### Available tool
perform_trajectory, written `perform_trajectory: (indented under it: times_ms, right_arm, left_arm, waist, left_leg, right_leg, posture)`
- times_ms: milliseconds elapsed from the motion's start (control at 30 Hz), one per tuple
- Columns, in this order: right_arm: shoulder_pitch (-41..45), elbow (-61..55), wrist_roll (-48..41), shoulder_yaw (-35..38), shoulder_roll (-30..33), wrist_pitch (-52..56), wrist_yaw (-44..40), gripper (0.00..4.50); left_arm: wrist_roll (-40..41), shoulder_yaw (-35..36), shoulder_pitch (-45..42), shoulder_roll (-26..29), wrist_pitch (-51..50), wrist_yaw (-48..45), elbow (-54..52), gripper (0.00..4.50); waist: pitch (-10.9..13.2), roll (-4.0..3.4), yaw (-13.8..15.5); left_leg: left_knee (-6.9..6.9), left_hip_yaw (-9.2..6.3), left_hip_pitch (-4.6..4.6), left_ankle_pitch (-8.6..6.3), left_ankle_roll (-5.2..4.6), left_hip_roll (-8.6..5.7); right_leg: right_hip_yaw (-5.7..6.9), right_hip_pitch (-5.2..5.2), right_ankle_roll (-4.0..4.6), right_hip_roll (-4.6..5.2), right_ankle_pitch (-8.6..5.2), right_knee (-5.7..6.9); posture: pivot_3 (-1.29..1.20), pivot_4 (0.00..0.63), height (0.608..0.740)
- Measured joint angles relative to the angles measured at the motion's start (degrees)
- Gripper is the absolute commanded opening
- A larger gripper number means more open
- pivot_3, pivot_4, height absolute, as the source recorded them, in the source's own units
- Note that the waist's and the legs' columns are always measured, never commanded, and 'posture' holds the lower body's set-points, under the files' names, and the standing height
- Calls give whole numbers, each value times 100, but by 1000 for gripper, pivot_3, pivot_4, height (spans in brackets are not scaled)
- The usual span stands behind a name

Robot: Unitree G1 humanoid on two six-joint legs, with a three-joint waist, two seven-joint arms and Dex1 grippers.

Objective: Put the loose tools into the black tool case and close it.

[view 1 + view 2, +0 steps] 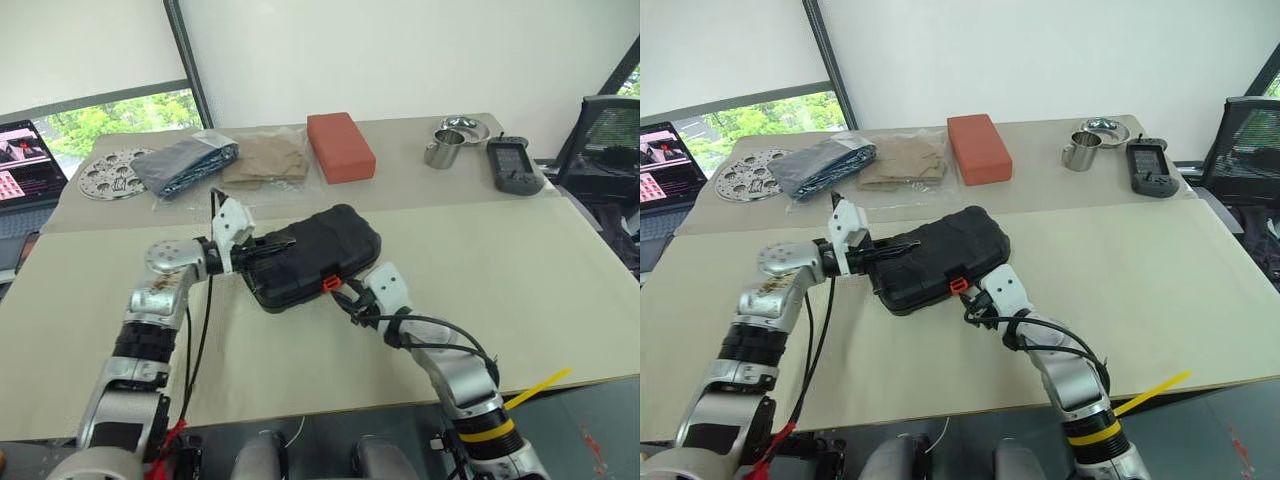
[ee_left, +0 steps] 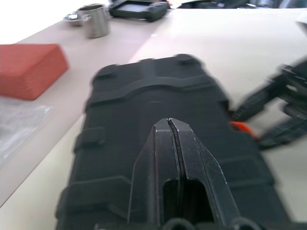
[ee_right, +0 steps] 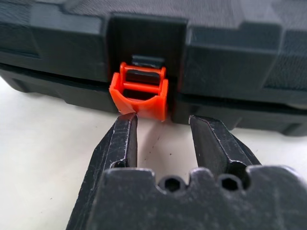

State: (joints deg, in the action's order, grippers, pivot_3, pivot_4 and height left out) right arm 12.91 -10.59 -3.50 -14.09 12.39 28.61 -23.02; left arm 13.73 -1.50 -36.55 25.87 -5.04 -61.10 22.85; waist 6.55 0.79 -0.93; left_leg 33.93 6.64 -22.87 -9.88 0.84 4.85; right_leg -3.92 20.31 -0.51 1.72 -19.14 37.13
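I expect the orange latch [image 1: 332,284] to swing in flat against the front of the case when I push it, because it hangs outward with its bars [image 3: 141,87] showing.
The black tool case [image 1: 322,252] lies on the table with its lid down and its orange latch [image 3: 140,93] facing me. My left gripper [image 2: 169,122] is shut with nothing in it, its tips lying over the near left part of the lid [image 1: 288,243]. My right gripper [image 3: 160,120] stands open just in front of the latch, with one finger [image 3: 122,136] right below the latch's lower edge and bare table between the fingers. The latch hangs outward from the case front. The loose tools are out of view.
A red-orange block [image 1: 340,146], two bagged cloths [image 1: 190,162], a perforated metal disc [image 1: 110,173], a steel cup [image 1: 447,150] and a black handheld device [image 1: 514,166] line the far side. A laptop [image 1: 25,160] sits at far left, a chair [image 1: 605,140] at right.
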Motion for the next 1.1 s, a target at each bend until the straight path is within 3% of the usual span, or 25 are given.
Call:
perform_trajectory:
  times_ms: [200, 567, 633, 700, 1100]
  right_arm:
    - [-7, 8, 3, -97, -187, 142, 49, 2033]
    - [-9, 8, 18, -105, -271, 160, 140, 2033]
    - [-14, 8, 16, -104, -312, 162, 184, 1479]
    - [-15, 8, 16, -107, -327, 168, 193, 1234]
    - [-62, -269, 15, -119, -240, 461, 201, 1236]
  left_arm:
    - [-291, -202, -51, -399, 413, 331, 430, 0]
    - [-543, -341, -74, -580, 787, 485, 639, 0]
    - [-575, -410, -56, -614, 846, 499, 609, 0]
    - [-591, -460, -31, -660, 858, 498, 576, 0]
    - [-935, -755, -3, -617, 1311, 529, 567, 0]
  waist:
    - [-3, -2, 8]
    - [-27, -10, 21]
    - [-32, -9, 18]
    - [-32, -10, 16]
    - [-44, -14, 13]
  left_leg:
    - [0, -5, 4, 2, 4, 0]
    - [2, -11, 8, 7, 11, -2]
    - [2, -12, 8, 7, 11, -2]
    - [1, -12, 8, 7, 11, -2]
    - [0, -13, 7, 7, 11, -2]
  right_leg:
    - [-2, -8, 0, -4, 0, 1]
    - [-2, -17, 0, -5, 0, 4]
    - [-2, -17, 0, -5, 0, 4]
    - [-2, -17, 0, -6, 0, 3]
    - [-5, -17, -1, -8, 0, 1]
  posture:
    - [0, 150, 736]
    - [0, 150, 736]
    - [0, 150, 736]
    - [0, 150, 736]
    - [0, 150, 736]
